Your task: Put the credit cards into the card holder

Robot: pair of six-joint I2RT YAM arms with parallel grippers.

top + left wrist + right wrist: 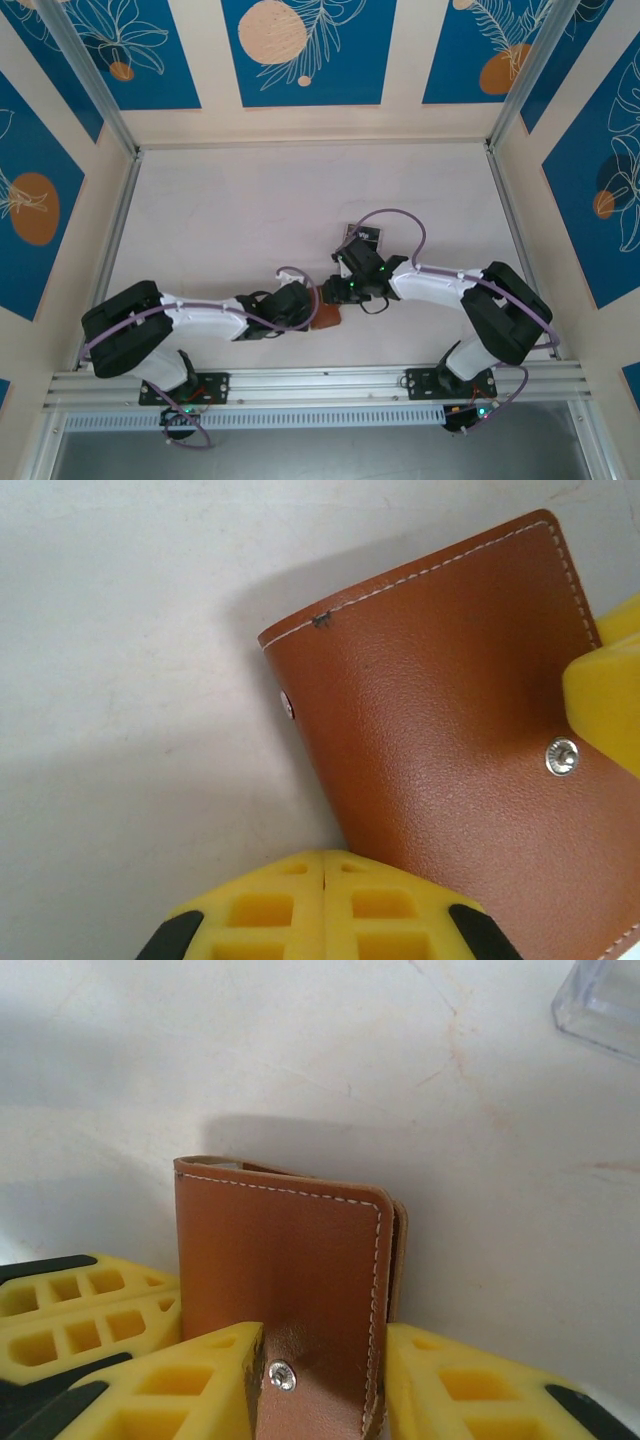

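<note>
My left gripper should stay against the card holder's folded edge (180,1245) because it braces the holder there while the cover is opened from the opposite side. My right gripper should lift the stitched edge (377,1275) at the same time.
The card holder (280,1250), a brown leather wallet with a snap tab, stands folded on the table between both arms, also seen from above (326,318). My right gripper (320,1340) is open around its edge, one yellow finger on each side by the snap. My left gripper (325,860) is shut with nothing in it, its tips against the edge of the card holder (450,740). A dark credit card (363,237) with pale markings sits just behind the right gripper (338,290).
A clear plastic stand (600,1000) is at the far right, beyond the wallet. The left gripper's yellow fingers (80,1310) press in close on the wallet's left. Metal frame rails (110,240) border the pale table.
</note>
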